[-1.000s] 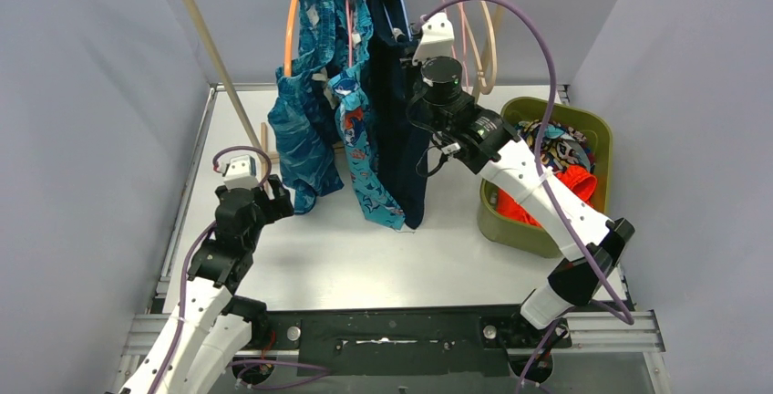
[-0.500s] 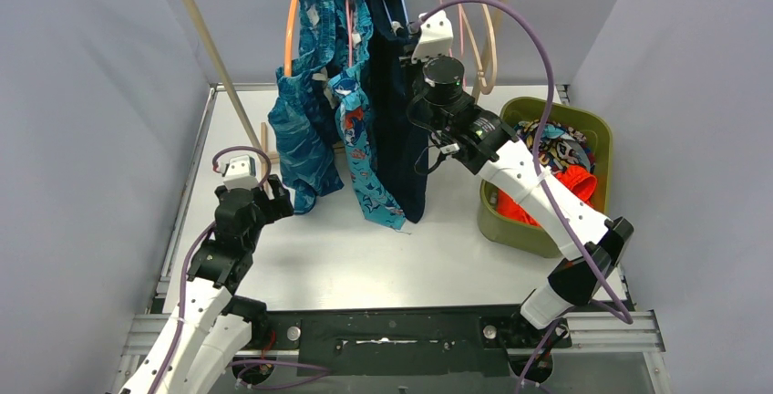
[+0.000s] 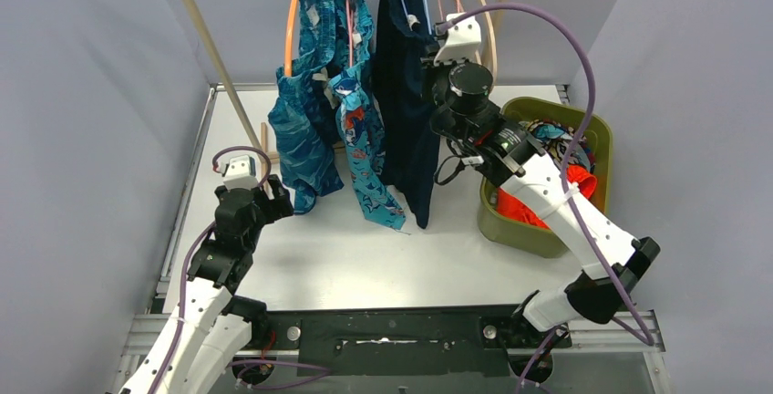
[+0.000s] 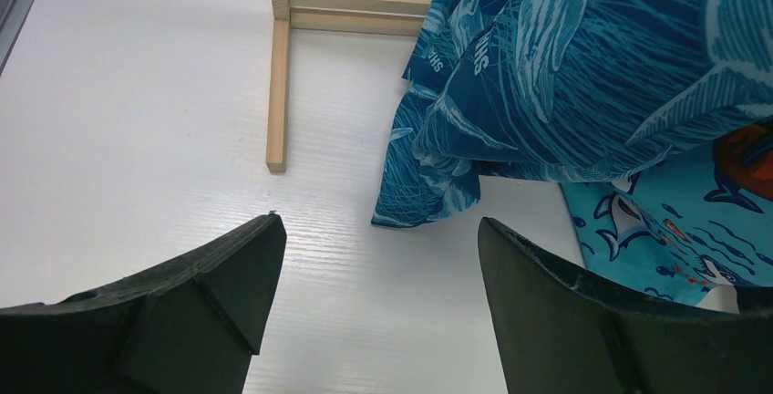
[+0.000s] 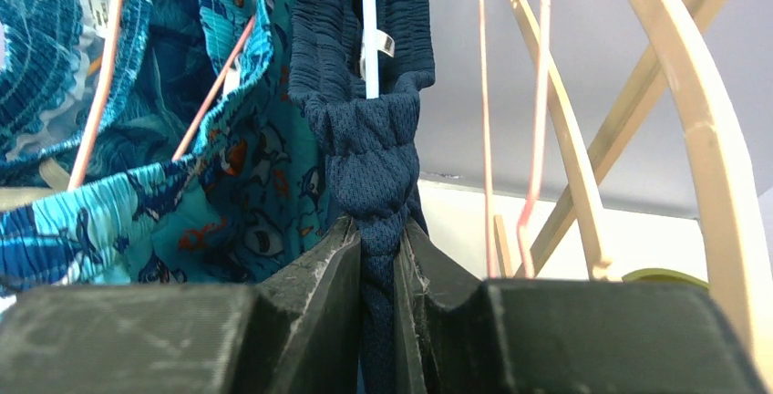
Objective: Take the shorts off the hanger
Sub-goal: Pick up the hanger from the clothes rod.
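Observation:
The navy shorts' light blue hanger is up near the rail, away from my left gripper, so next my right gripper brings the hanger and the shorts down to the space (image 3: 319,225) next to my left gripper.
Navy shorts (image 3: 406,93) are on a light blue hanger (image 5: 369,20) lifted off the rail. My right gripper (image 3: 430,70) is high at their right side, shut on a bunched fold of the navy waistband (image 5: 369,148), which is squeezed between the jaws of that gripper (image 5: 378,239). To the left hang teal leaf-print shorts (image 3: 296,129) on an orange hanger (image 3: 292,20) and turquoise cartoon-print shorts (image 3: 365,157). My left gripper (image 3: 273,198) sits low over the table near the teal pair's hem (image 4: 428,202). That gripper (image 4: 378,221) is open and holds nothing.
A green bin (image 3: 510,230) at the right holds orange-red shorts (image 3: 574,180) and a multicolour patterned pair (image 3: 556,139). The wooden rack's leg (image 3: 214,47) slants at the left, its foot (image 4: 276,93) on the table. Several bare hangers (image 3: 474,11) hang right of the navy shorts.
My right arm has moved up and to the right with the navy waistband in its grip, and the navy shorts have swung right with it. The left arm has stayed still.

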You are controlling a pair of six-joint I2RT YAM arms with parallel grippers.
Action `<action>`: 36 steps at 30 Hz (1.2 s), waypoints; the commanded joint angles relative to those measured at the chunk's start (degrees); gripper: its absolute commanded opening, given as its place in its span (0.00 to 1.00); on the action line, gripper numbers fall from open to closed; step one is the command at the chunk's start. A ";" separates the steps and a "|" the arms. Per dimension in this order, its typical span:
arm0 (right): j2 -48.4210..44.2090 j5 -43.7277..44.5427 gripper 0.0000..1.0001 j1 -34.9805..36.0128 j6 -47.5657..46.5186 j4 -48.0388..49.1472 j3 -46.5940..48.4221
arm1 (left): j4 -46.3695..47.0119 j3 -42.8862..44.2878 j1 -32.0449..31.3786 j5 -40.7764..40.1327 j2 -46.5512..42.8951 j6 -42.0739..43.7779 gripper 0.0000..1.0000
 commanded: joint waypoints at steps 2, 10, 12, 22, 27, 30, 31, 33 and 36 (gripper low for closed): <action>-7.76 0.00 0.00 0.69 2.68 5.48 -4.18 | 3.16 0.61 0.35 -1.10 -0.67 0.80 0.77; -14.19 -4.77 0.00 0.71 4.92 -2.26 -10.32 | 3.19 0.70 0.44 -0.75 -0.15 0.85 0.77; -16.39 -5.89 0.00 0.77 6.71 -3.62 -12.93 | 3.03 0.74 0.48 -1.06 -0.25 0.85 0.77; -29.71 -18.09 0.00 0.99 12.75 -12.67 -37.66 | 2.97 1.00 0.44 -1.58 0.34 1.07 0.77; -37.66 -18.98 0.00 0.97 18.65 -17.42 -45.27 | 3.20 0.88 0.45 -0.11 0.30 0.94 0.77; -42.80 -18.84 0.00 0.96 19.73 -19.35 -44.79 | 3.35 0.79 0.36 0.34 0.37 0.94 0.77; -44.22 -18.92 0.00 0.95 19.77 -20.32 -43.79 | 3.39 0.76 0.40 0.36 0.44 0.98 0.77; -46.51 -19.91 0.00 0.88 19.69 -23.01 -40.97 | 3.31 0.83 0.48 0.26 0.76 0.99 0.77; -47.62 -26.67 0.00 0.93 17.20 -29.20 -33.86 | 3.05 1.04 0.45 0.10 0.91 1.02 0.77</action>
